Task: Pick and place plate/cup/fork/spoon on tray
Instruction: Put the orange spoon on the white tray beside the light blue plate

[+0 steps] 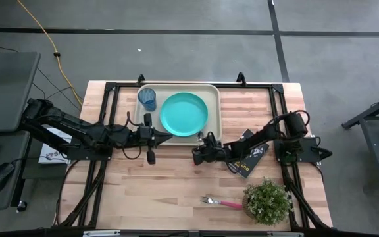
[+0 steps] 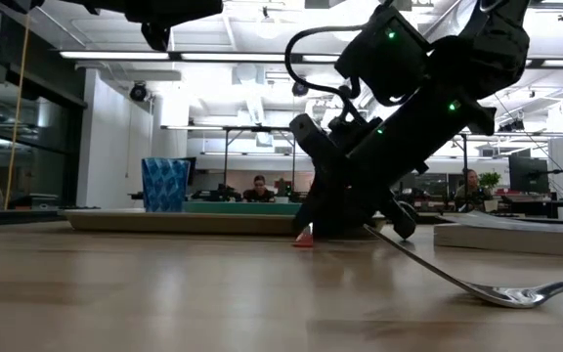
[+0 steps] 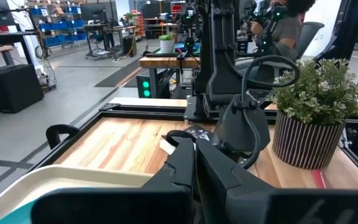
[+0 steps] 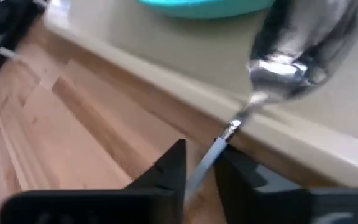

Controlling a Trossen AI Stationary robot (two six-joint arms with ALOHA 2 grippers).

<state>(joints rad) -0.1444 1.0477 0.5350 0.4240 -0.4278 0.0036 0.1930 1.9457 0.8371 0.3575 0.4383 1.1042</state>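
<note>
The spoon is in my right gripper, across the tray from the blue cup [image 1: 147, 99], so next I open my left gripper and grasp it by its silver bowl [image 4: 300, 56].
The cream tray [image 1: 210, 99] lies at the table's far middle. On it rest the turquoise plate [image 1: 184, 113] and, standing upright, the blue cup [image 1: 147, 99]. My right gripper [image 1: 198, 155] is just off the tray's near rim [image 4: 328, 143] and is shut on the spoon, whose silver bowl [image 4: 278, 71] reaches over that rim. My left gripper [image 3: 194, 168] hovers shut and empty over the tray's near edge, left of the right gripper. The fork [image 1: 219, 201], with its pinkish-red handle, lies flat on the table near the front edge. My right gripper pinches the spoon's thin silver shank [image 4: 219, 149] between its two fingers, along the shank. It comes slanting down from the table's right. The bowl sticks out ahead over the tray rim. The orange handle end [image 2: 304, 238] shows at the tabletop below the gripper.
A black book [image 1: 250, 158] lies under the right arm, right of the tray. A potted plant [image 1: 266, 201] stands at the front right, next to the fork's handle. Bare wood lies at the front left. People sit in the room beyond the table.
</note>
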